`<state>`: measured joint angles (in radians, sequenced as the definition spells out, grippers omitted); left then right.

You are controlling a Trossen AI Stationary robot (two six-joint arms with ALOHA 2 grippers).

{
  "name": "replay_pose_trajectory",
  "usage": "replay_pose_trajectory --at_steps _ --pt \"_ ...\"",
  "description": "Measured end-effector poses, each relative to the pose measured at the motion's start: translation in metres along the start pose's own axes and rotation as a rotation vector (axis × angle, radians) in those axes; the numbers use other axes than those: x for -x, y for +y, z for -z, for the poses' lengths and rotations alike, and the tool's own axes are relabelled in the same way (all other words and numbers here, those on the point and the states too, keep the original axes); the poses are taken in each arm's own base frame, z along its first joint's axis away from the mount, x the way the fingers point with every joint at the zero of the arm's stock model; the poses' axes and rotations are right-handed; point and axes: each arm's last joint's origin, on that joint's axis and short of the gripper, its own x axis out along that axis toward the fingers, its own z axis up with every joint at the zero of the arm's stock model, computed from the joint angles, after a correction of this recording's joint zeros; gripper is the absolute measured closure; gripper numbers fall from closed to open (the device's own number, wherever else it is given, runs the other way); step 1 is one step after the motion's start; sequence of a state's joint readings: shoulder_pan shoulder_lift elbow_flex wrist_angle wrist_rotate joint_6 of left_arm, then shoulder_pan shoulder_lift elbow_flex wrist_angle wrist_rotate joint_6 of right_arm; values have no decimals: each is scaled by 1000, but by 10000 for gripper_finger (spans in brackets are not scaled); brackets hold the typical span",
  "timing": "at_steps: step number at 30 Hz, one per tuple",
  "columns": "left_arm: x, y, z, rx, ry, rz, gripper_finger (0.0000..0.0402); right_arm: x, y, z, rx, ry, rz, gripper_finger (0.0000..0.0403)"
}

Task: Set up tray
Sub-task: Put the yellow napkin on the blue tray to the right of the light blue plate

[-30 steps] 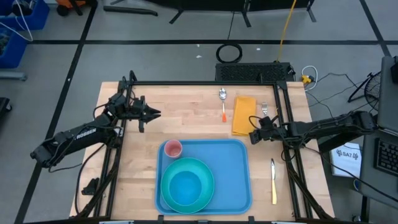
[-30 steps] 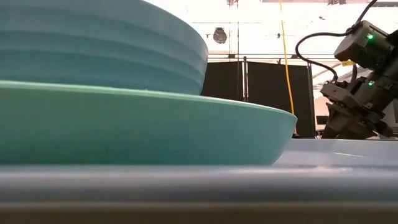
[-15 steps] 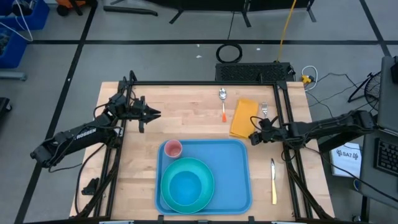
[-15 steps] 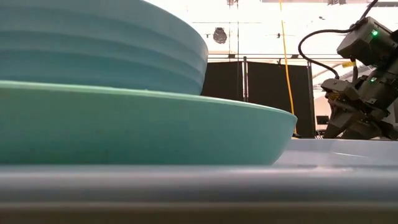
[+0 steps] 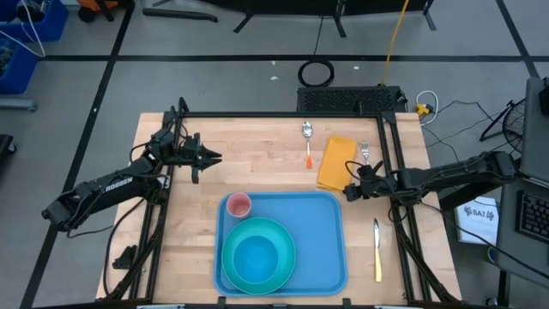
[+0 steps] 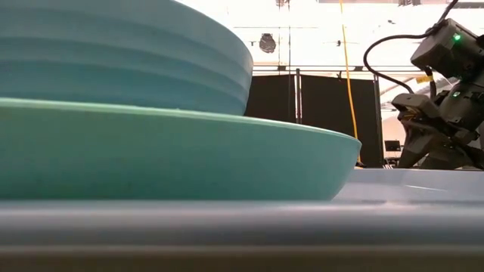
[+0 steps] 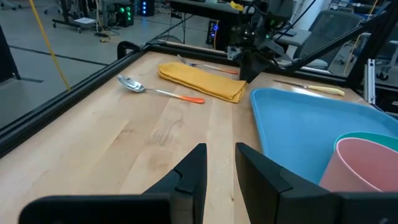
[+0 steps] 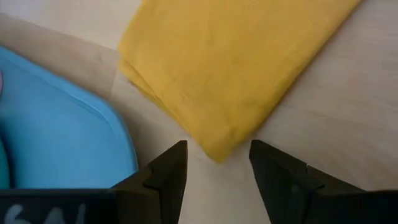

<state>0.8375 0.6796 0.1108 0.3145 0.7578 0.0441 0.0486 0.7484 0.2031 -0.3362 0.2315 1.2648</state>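
Note:
I should go on moving onto the napkin (image 8: 227, 118) until my right gripper's open fingers straddle it, and then close them. The yellow napkin's near corner (image 8: 219, 149) points into the gap between those fingers.
The light-blue tray (image 5: 319, 225) lies at the table's near middle. It carries a teal plate with a bowl (image 5: 257, 254) and a pink cup (image 5: 238, 204). A folded yellow napkin (image 5: 335, 161) lies slanted on the wood just beyond the tray's far right corner. My right gripper (image 5: 348, 190) hovers open above the napkin's near corner (image 8: 217, 149), with one finger on each side of that corner and apart from it. The tray's corner (image 8: 56, 124) shows beside it. My left gripper (image 5: 211, 157) waits open over the far left of the table, pointing across the table toward the right.
A spoon with an orange handle (image 5: 308, 142) lies left of the napkin and a fork (image 5: 364, 151) lies right of it. A knife (image 5: 376, 249) rests on the wood right of the tray. Bare wood stretches between my left gripper and the tray. Black frame rails border the table.
The napkin's near end has swung slightly toward the table's left, so it now lies slanted, while its far end has stayed put. My right arm has shifted a little toward the table's near edge.

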Motion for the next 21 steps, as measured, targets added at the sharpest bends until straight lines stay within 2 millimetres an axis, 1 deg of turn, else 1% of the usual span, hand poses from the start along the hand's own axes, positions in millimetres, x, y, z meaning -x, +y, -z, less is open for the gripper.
replay_pose_trajectory --at_steps 4,9,14,16,19,21 --pt "0 0 0 4 0 0 314 -3 1 -1 11 -38 14 232" --pt "0 0 0 5 0 0 314 -7 3 -4 52 -133 45 232" --pt "0 0 0 22 0 0 314 -13 -1 -3 68 -187 108 232" --pt "0 0 0 26 0 0 314 -16 -3 -2 70 -218 94 233" --pt "0 0 0 27 0 0 314 -22 -8 0 80 -256 26 251" --pt "0 0 0 26 -1 -1 314 -23 -9 1 85 -281 -28 287"
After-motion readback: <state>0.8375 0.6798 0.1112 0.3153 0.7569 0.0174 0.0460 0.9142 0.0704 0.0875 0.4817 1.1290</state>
